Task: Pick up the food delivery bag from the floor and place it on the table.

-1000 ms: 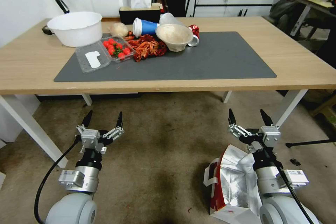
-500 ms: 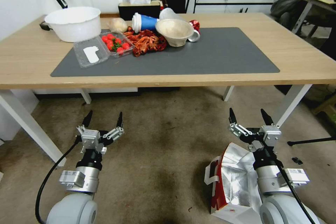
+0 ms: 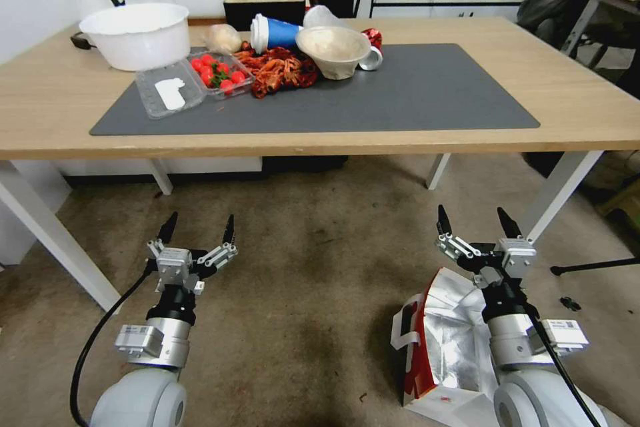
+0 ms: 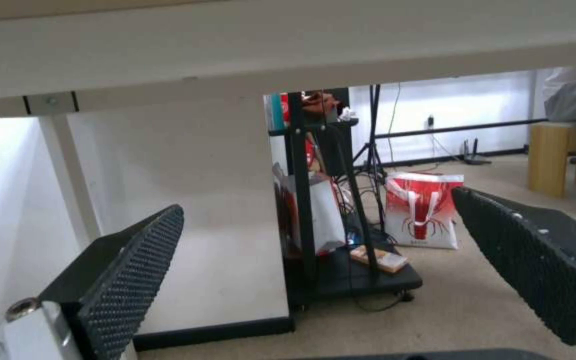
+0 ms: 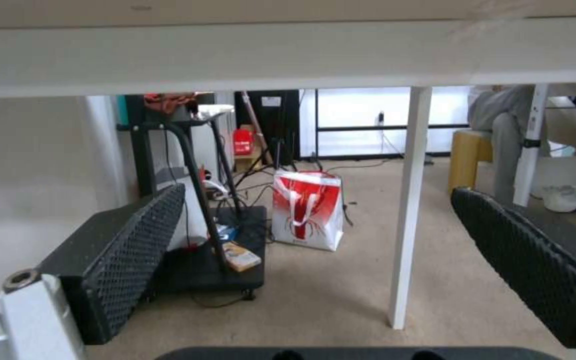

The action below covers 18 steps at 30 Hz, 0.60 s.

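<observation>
The food delivery bag [image 3: 425, 355] will keep its boxy shape even tipped sideways when I lift it, because creased sides hold the bag's silver opening [image 3: 457, 331] wide open.
The food delivery bag [image 3: 445, 345] stands on the floor [image 3: 320, 267] at the lower right, white with a red side, its silver foil lining open upward and a white strap at its left. My right arm passes over it. The right gripper [image 3: 471, 213] is open and empty, just beyond the bag's far edge. My left gripper [image 3: 198, 223] hangs open and empty over bare floor at the left. Both point toward the table [image 3: 587, 107], whose light-wood top carries a dark grey mat [image 3: 413, 93]. The wrist views show each gripper's open pads [image 4: 128, 270] [image 5: 121, 250] below the table's underside.
Food is on the mat's far left: a white bowl [image 3: 137, 33], a clamshell of red fruit [image 3: 217, 73], crayfish [image 3: 280, 70], a blue cup [image 3: 273, 33] and a paper bowl [image 3: 333, 50]. White table legs [image 3: 60, 240] [image 3: 557, 190] flank the floor ahead. Another red-and-white bag [image 5: 307, 207] stands beyond the table.
The whole head view has shifted: the table and its food sit higher in the picture. Both arms hold the same open pose, and the bag stays beside the right arm.
</observation>
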{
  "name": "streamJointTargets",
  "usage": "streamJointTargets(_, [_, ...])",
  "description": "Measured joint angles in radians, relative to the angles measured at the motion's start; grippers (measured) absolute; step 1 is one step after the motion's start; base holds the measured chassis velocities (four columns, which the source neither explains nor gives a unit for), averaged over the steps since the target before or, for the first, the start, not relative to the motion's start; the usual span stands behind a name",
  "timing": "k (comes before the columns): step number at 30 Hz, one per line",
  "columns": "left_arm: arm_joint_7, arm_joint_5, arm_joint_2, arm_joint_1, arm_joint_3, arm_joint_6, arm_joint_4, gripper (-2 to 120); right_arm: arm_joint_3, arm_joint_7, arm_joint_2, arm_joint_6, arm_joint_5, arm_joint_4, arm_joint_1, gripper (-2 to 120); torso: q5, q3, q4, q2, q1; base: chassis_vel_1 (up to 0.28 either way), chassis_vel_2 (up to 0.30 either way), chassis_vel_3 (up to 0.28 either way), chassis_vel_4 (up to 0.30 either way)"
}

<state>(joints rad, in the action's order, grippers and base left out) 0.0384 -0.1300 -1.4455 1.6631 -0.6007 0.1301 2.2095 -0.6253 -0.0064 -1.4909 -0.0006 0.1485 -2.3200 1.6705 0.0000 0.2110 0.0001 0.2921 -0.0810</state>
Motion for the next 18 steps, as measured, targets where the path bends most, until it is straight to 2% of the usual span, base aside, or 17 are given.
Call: streamJointTargets(18, [0.000, -0.002, 0.001, 0.001, -0.002, 0.003, -0.001, 100, -0.007, 0.016, -0.001, -0.007, 0.009, -0.008, -0.003, 100, 0.0000, -0.055, 0.0000, -0.073, 0.018, 0.000, 0.000, 0.000, 0.000])
